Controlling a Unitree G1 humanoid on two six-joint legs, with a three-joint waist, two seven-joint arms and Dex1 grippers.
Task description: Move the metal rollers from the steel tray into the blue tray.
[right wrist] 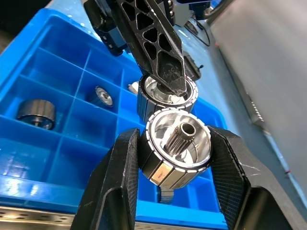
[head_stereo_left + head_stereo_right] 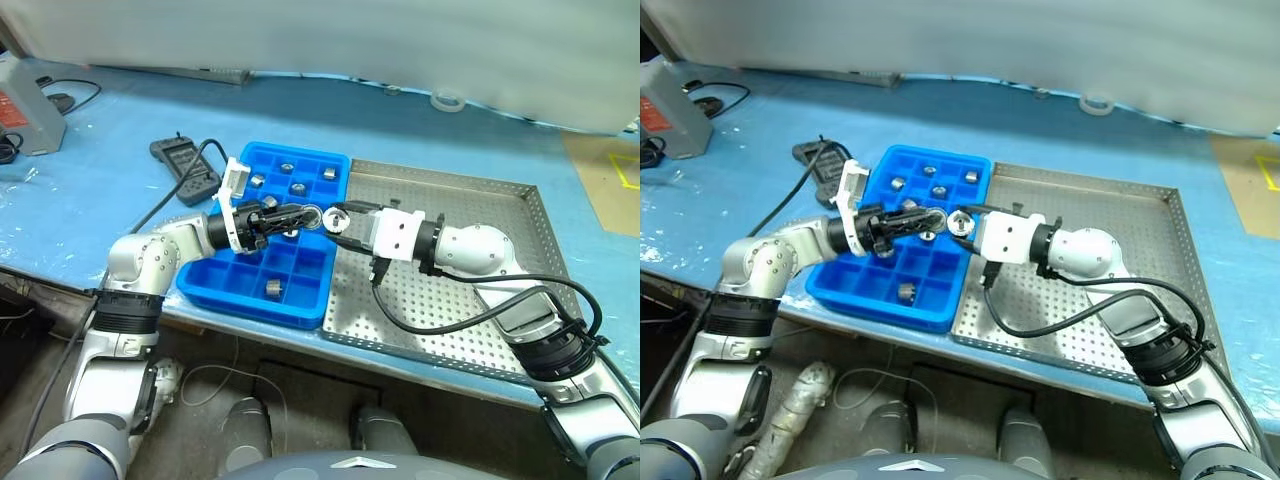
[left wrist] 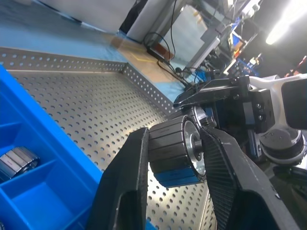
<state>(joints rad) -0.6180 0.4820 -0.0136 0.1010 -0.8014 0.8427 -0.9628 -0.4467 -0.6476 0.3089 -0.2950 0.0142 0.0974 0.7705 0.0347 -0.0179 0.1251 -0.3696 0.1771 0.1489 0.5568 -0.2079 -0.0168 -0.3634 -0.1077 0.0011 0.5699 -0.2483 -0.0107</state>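
Observation:
Next, I move my right gripper back while my left gripper fills an empty near compartment (image 2: 311, 267), because the rollers in both grippers (image 2: 324, 218) meet above the blue tray's edge.
My left gripper (image 3: 175, 143) is shut on a metal roller (image 3: 168, 155), a short dark cylinder with a silvery end face. The right gripper (image 1: 175, 136) is shut on a second roller (image 1: 180, 148), whose end shows a toothed centre shaft. The two held rollers sit side by side above the right edge of the blue tray (image 2: 215, 285), where the grippers (image 2: 300, 214) (image 2: 335, 219) meet tip to tip. Several more rollers (image 2: 272, 288) lie in the blue tray's compartments. The perforated steel tray (image 2: 480, 300) stands right beside it, under my right arm.
A black remote (image 2: 185, 165) lies just left of the blue tray. A grey box (image 2: 25, 105) stands at the far left, and a tape roll (image 2: 450, 100) lies at the back. Both trays sit close to the table's front edge.

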